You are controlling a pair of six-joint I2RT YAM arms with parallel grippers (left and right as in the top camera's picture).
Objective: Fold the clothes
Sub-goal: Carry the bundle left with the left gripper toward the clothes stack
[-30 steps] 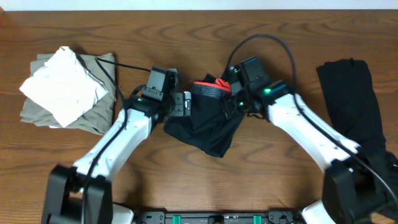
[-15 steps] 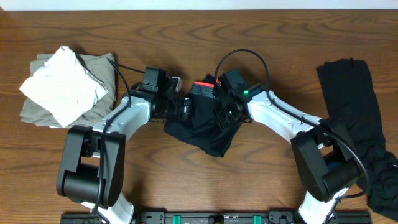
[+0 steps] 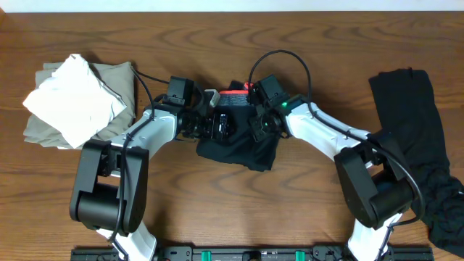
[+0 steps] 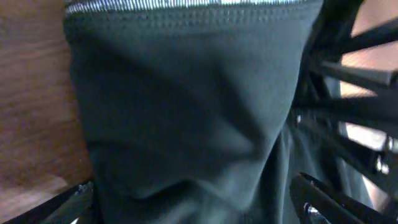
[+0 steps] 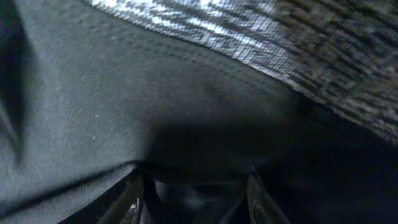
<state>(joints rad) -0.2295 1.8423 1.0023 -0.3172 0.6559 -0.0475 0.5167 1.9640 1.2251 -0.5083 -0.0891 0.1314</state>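
Observation:
Next, my right gripper opens and moves away while my left gripper carries the black pants (image 3: pixel 245 151) to the pile (image 3: pixel 81 103), because my right gripper is clamping the pants far from there.
Black pants (image 3: pixel 239 148) lie bunched at the table's middle, a strip of coral-red waistband lining (image 3: pixel 233 93) showing at their far edge. My left gripper (image 3: pixel 217 125) is at their left side, and in the left wrist view it (image 4: pixel 196 205) stands open, fingertips (image 4: pixel 314 199) wide apart with the black cloth (image 4: pixel 186 112) lying between them. My right gripper (image 3: pixel 255 125) presses in from the right. In the right wrist view it (image 5: pixel 196 199) is shut on a thick dark fold of the pants (image 5: pixel 124 106). A second plain black piece (image 3: pixel 409 123) lies at the far right.
A pile of white and khaki garments (image 3: pixel 76 101) sits at the left of the wooden table (image 3: pixel 232 210). Both arms reach in from the near edge and meet over the pants. Their cables loop above the grippers.
Both grippers have drawn closer together over the pants. The garment has shifted slightly toward the far edge. The left jaws have widened a little.

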